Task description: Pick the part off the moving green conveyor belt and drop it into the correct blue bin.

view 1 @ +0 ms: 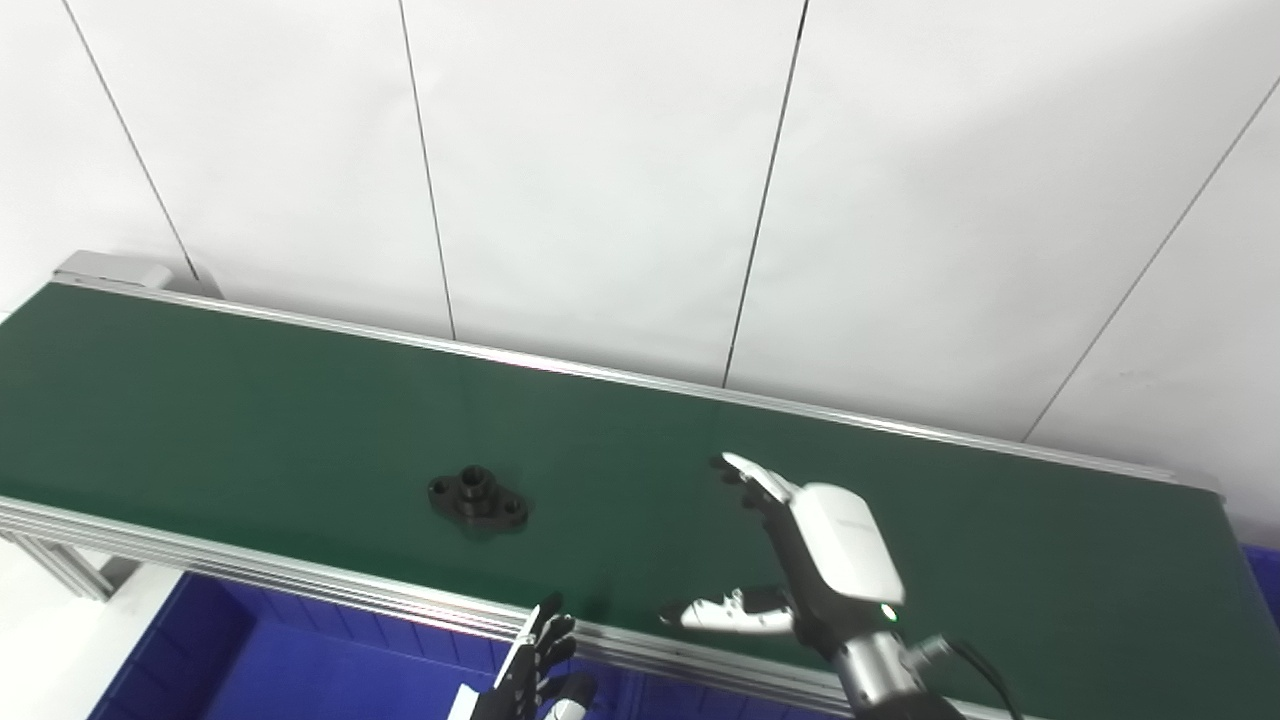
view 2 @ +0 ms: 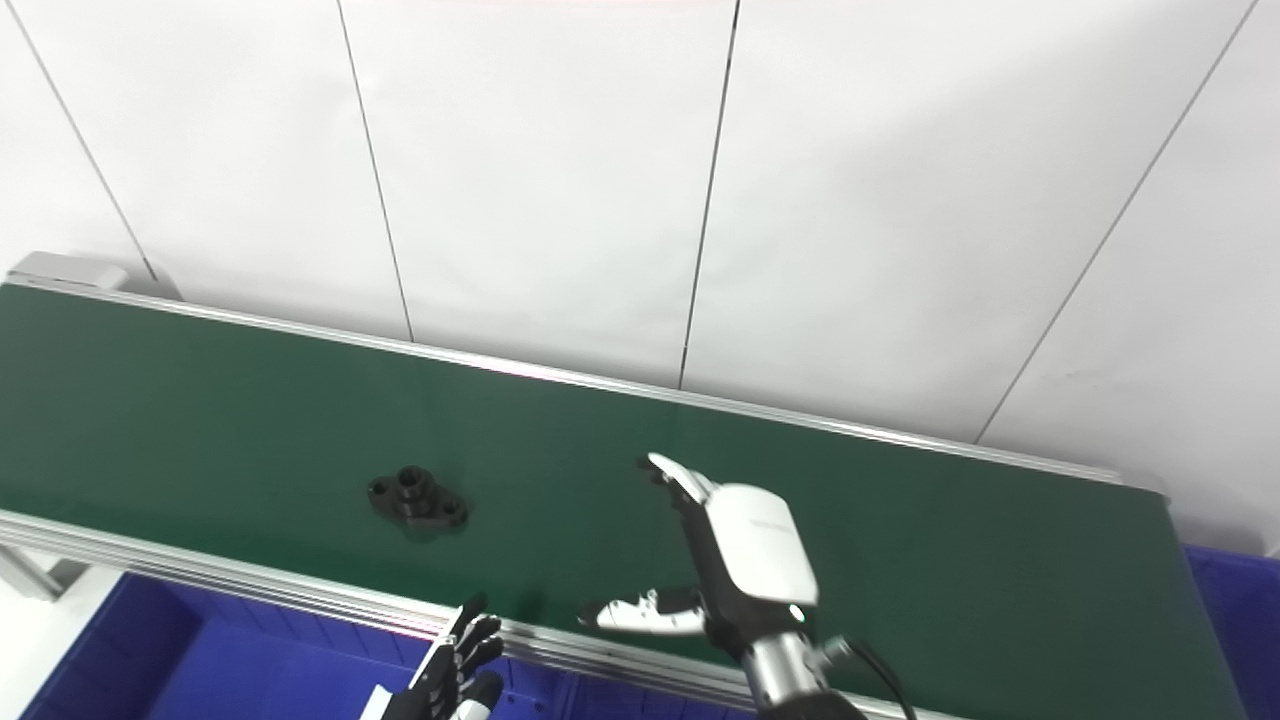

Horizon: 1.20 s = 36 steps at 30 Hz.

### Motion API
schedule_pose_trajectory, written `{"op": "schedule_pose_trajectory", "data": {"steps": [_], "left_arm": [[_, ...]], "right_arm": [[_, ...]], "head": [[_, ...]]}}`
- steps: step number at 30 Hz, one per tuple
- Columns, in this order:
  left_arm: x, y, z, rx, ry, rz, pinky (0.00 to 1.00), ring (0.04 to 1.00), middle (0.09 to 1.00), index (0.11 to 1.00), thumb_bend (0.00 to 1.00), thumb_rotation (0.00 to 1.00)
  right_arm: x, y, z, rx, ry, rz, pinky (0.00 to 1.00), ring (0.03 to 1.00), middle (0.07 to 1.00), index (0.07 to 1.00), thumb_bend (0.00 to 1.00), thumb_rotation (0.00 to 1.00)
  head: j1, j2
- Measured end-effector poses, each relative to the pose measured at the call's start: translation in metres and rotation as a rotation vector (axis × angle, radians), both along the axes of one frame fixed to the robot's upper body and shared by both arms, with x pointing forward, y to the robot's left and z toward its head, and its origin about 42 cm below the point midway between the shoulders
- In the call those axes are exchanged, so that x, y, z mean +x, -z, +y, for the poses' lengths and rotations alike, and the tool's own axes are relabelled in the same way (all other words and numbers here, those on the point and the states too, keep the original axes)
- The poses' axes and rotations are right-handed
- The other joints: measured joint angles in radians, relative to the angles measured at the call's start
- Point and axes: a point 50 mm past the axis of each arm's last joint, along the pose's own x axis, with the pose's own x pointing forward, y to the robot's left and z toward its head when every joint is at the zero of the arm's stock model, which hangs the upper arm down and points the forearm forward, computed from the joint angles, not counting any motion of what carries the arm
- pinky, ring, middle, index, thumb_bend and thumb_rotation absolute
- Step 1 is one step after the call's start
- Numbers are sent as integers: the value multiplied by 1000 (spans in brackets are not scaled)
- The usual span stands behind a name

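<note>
I expect the black flanged part (view 1: 477, 503) to tip over onto its side when I drop it, because a neck (view 1: 476, 481) sticks up from the middle of its flat plate.
A small black flanged part (view 1: 478, 497) lies on the green conveyor belt (view 1: 250, 410), left of centre and near its front rail. My right hand (view 1: 800, 555) hovers over the belt well to the right of the part, open, fingers and thumb spread toward it, holding nothing. My left hand (view 1: 535, 670) shows only partly at the bottom edge, below the belt's front rail and over a blue bin (view 1: 250, 660); its dark fingers are extended and apart, empty.
The belt's aluminium front rail (view 1: 300, 585) runs between my left hand and the part. Another blue bin (view 2: 1230, 620) shows at the far right beyond the belt's end. A white panelled wall (view 1: 640, 180) stands behind the belt.
</note>
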Motion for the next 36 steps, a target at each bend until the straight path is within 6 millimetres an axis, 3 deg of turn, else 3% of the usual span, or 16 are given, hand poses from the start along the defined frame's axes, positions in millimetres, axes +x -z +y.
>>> {"op": "schedule_pose_trajectory", "data": {"steps": [15,24,30,36], "left_arm": [[-2,-4,-1,11,7,-8,777,872,891,962,422,796],[-2,-4,-2,12,5,-8,792,884,896,954,436,783],[-2,-7,-2,51,-2,-25,784,872,891,943,470,814],[-3,-7,-2,53,-5,-27,781,869,887,948,460,805]], "right_arm": [[57,10,51,-186,-76,22,541,691,787,827,911,471],[66,23,77,-292,-137,18,519,632,750,816,860,473],[68,34,88,-351,-163,14,424,529,695,795,833,409],[68,43,95,-386,-186,35,391,501,693,787,806,414]], "head": [[35,14],[66,23],[77,32],[87,37]]}}
